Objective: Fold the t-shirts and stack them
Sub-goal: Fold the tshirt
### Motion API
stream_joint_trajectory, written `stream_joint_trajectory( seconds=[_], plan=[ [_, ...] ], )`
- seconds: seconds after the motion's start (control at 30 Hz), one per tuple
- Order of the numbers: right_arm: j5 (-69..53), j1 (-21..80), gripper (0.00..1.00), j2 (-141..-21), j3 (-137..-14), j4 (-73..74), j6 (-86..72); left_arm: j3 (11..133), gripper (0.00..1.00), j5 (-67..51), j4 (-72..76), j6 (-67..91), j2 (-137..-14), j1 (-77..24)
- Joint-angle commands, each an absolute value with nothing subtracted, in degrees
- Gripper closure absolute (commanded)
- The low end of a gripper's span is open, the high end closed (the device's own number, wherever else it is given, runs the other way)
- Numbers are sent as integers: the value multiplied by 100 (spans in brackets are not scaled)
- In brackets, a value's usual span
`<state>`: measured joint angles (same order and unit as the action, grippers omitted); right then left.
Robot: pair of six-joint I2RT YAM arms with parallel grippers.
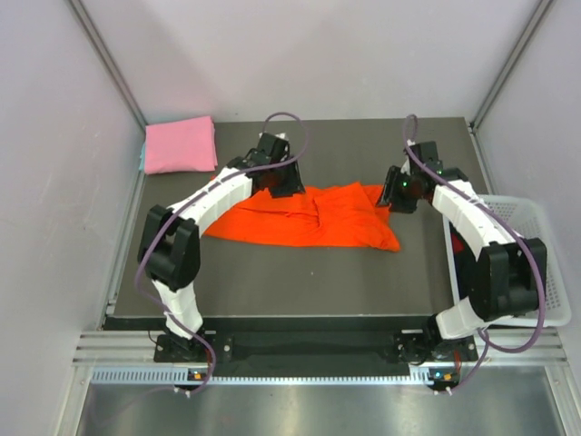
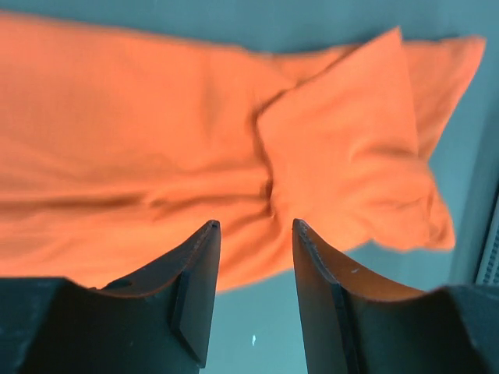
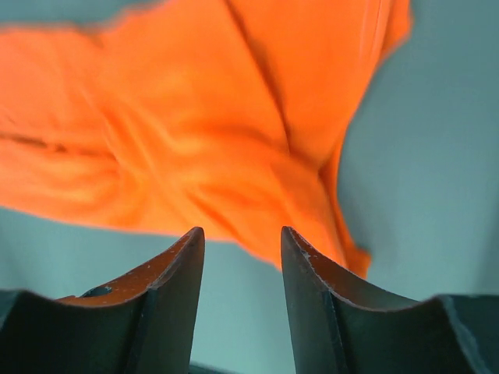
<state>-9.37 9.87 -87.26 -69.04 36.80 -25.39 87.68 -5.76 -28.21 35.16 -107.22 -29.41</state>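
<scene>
Next, my right gripper grabs the t-shirt's far corner [image 1: 374,190] and pulls it away before folding, because the orange t-shirt's end [image 1: 365,220] by my right gripper is rumpled and crooked.
The orange-red t-shirt [image 1: 309,218] lies partly folded and rumpled in the middle of the dark table. It also shows in the left wrist view [image 2: 156,140] and the right wrist view [image 3: 187,132]. The light pink t-shirt [image 1: 180,144] lies folded at the far left corner. My left gripper [image 1: 283,186] is open and empty above the orange shirt's middle [image 2: 256,227]. My right gripper [image 1: 388,198] is open and empty by the shirt's far right corner [image 3: 242,234]. Neither touches cloth.
A white lattice basket [image 1: 531,245] stands off the table's right edge, beside the right arm. Grey walls enclose the table [image 1: 300,282] on the left, back and right. The pink shirt lies far from both grippers.
</scene>
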Motion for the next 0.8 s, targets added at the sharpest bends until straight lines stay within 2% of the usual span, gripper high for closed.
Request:
stream_joint_trajectory(
  seconds=[0.0, 0.13, 0.37, 0.47, 0.77],
  plan=[
    [-817, 1230, 56, -8649, -6426, 3982, -2637, 8122, 53, -721, -3076, 3463, -10416, -2883],
    [-651, 1283, 56, -8683, -5724, 3683, -2645, 7560, 53, -484, -2962, 3743, -10415, -2769],
    [719, 1292, 58, -8956, -5300, 3832, -2461, 6962, 53, 358, -3261, 4034, -10854, -2225],
    [939, 1292, 58, -8947, -5300, 3893, -2382, 6637, 54, 474, -3147, 4087, -10942, -1987],
    [158, 1362, 56, -8631, -5931, 4033, -2294, 6678, 56, 449, -3260, 3894, -10417, -1679]
  ],
)
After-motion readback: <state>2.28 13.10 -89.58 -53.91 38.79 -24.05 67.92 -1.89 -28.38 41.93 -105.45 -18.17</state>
